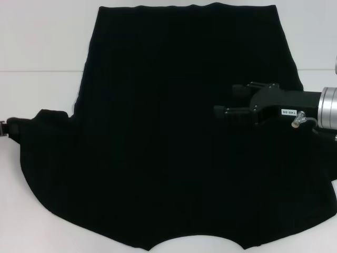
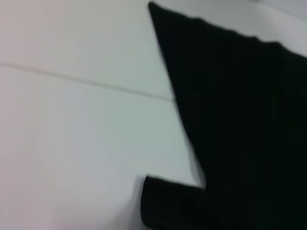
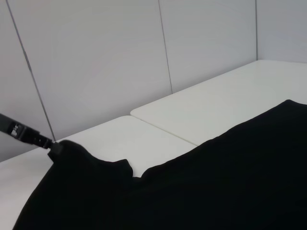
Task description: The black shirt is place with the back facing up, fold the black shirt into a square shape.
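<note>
The robot's left gripper is pinching the sleeve tip (image 1: 16, 124) next to the shirt's flat back (image 1: 150, 137), so it should keep bringing the sleeve tip inward until the sleeve lies over the shirt's back.
The black shirt (image 1: 168, 132) lies spread flat over the white table, plain side up, its hem at the far edge. My right gripper (image 1: 223, 99) hovers over the shirt's right half, pointing left, open with nothing between its fingers. At the far left edge my left gripper (image 1: 4, 129) meets the tip of the left sleeve (image 1: 45, 124). In the right wrist view the left gripper (image 3: 48, 143) pinches that sleeve tip (image 3: 67, 148), which rises to a peak there. The left wrist view shows the shirt's side edge (image 2: 230, 120), sleeve and hem, and bare table (image 2: 168, 203).
The white table (image 1: 37, 47) has a seam (image 1: 42, 71) running across it behind the sleeve. Bare tabletop lies left of the shirt and along the near edge. Pale wall panels (image 3: 96, 57) stand behind the table in the right wrist view.
</note>
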Controlling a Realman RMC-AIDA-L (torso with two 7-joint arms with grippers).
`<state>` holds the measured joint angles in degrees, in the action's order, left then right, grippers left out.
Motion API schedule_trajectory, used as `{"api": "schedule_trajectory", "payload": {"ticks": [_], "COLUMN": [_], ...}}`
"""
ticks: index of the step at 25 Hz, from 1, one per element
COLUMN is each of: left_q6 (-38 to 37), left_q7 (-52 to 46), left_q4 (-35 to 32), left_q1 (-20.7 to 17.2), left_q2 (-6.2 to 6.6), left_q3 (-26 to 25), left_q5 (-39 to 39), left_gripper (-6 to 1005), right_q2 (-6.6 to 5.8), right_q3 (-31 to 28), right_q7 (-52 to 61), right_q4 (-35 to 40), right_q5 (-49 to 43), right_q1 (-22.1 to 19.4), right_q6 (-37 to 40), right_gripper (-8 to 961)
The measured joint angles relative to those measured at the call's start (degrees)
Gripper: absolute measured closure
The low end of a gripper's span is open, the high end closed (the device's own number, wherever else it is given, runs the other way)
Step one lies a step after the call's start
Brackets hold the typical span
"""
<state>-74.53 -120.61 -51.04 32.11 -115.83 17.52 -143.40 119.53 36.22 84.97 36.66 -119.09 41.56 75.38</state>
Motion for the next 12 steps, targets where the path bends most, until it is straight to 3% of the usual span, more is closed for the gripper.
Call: {"api": "schedule_trajectory", "payload": {"ticks": [12], "left_q6": [-0.45], "left_q7": [-0.21], "left_q4": [-2.00], "left_q1": [-0.34], "left_q2": [0.40], "left_q3": [-0.03], "left_q5": [-0.50], "left_gripper": [998], "right_q2": [0.00], "right_q3": [-0.16], "right_q7": [-0.01], "right_q4": [-0.19], "right_q5": [0.00], "right_q1": [-0.06], "right_q6": [0.04], "right_gripper": [11]}}
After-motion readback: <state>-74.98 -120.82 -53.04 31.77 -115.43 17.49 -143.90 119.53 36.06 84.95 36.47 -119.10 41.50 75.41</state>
